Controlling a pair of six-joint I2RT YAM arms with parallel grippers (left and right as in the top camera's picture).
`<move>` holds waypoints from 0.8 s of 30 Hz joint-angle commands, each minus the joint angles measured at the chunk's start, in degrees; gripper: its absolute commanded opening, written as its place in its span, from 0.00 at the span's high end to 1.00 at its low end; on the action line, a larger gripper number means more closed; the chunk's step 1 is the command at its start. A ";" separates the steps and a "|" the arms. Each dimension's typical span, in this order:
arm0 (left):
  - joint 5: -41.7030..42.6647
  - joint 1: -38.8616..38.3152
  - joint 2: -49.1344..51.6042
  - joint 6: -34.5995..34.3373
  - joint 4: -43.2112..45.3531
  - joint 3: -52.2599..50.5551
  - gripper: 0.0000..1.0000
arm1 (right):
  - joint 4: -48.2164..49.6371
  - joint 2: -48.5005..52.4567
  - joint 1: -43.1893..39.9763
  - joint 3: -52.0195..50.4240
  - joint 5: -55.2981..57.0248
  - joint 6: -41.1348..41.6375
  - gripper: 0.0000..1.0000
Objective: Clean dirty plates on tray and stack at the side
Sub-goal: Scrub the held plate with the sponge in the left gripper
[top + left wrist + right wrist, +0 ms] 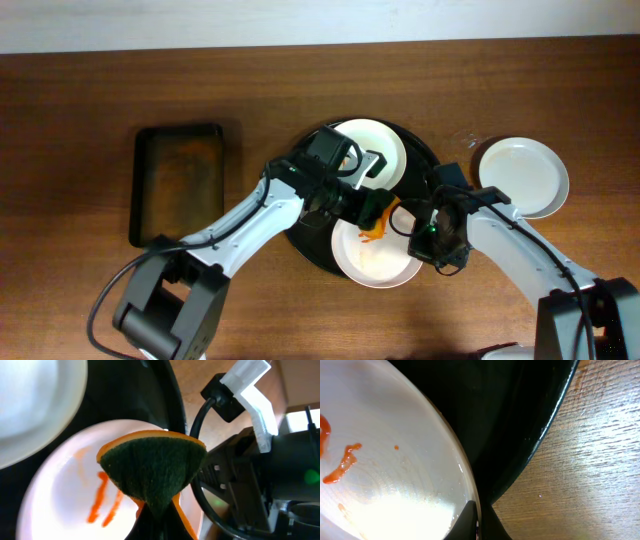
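Note:
The sponge (152, 462) is hanging over the dirty plate, right next to the orange sauce streaks, so my left gripper should lower the sponge again and wipe over the streaks (98, 497).
A white dirty plate (372, 260) with orange sauce streaks (102, 502) lies on the front of the round black tray (310, 245). My left gripper (372, 208) is shut on a green and orange sponge (152, 467) and holds it over that plate. My right gripper (428, 238) is shut on the dirty plate's right rim (467, 485), one finger inside and one outside. A second white plate (375, 150) lies on the back of the tray. The sauce also shows in the right wrist view (340, 465).
A clean white plate (522, 175) sits on the table to the right of the tray. A rectangular dark tray (178, 180) lies at the left. The wooden table (590, 470) shows beside the tray's edge.

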 commanded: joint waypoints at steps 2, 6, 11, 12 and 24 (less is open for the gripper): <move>6.95 -0.17 3.39 -4.63 1.29 -0.17 1.00 | -1.09 0.61 -0.22 -0.52 3.89 -1.25 0.96; 8.17 -0.17 5.18 -6.91 1.62 -0.17 1.00 | -1.09 0.61 -0.22 -0.52 3.91 -1.25 0.96; 10.32 -0.20 9.05 -9.16 3.21 -0.17 1.00 | -1.09 0.63 -0.22 -0.52 3.91 -1.25 0.96; 10.80 -0.20 9.86 -9.14 3.78 -0.17 1.00 | -1.09 0.63 -0.22 -0.55 3.89 -1.25 0.96; 12.04 -3.37 11.89 -10.01 8.31 -0.17 1.00 | -1.11 0.63 -0.22 -0.52 3.89 -1.25 0.96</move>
